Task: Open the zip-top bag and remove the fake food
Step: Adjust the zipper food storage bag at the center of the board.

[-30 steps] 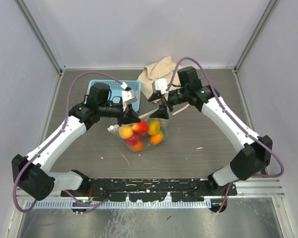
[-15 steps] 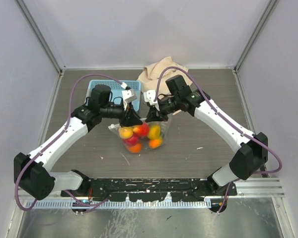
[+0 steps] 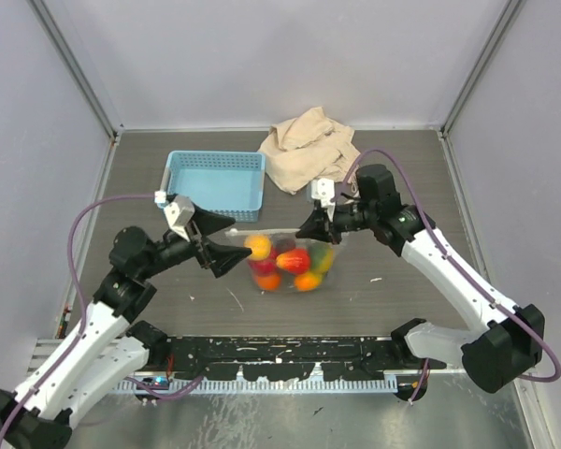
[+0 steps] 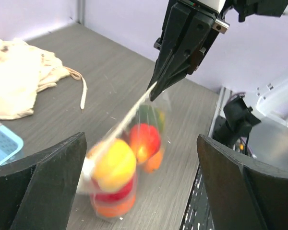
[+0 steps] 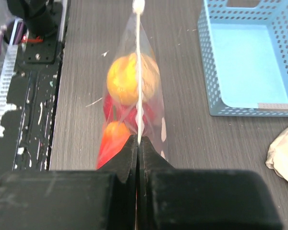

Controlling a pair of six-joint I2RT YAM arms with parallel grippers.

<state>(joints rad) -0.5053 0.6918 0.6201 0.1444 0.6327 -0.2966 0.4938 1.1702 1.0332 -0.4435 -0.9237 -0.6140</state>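
The end of the bag's zip (image 4: 150, 91) opposite the slider is in my right gripper, so my left gripper should pinch the bag (image 5: 138, 23) under the slider before my right gripper takes the slider.
The clear zip-top bag (image 3: 265, 234) stands near the table's middle, stretched sideways, and holds the fake food (image 3: 282, 259): yellow, red and orange pieces. My right gripper (image 3: 308, 230) is shut on the right end of the bag's white zip strip (image 5: 139, 72). In the right wrist view its jaws (image 5: 138, 142) pinch that strip edge-on, and a yellow-orange fruit (image 5: 127, 79) shows behind the plastic. My left gripper (image 3: 232, 242) stands wide open just left of the bag, apart from it. In the left wrist view the bag (image 4: 116, 175) sits blurred between and beyond its fingers (image 4: 48, 184).
A light blue perforated basket (image 3: 215, 178) sits at the back left, empty. A beige cloth drawstring bag (image 3: 309, 145) lies at the back middle, its cord trailing on the table. Grey walls close in the table on three sides.
My left gripper has let go of the bag, opened wide and drawn back to the left. My right gripper has shut on the zip strip and pulled the bag a little to the right.
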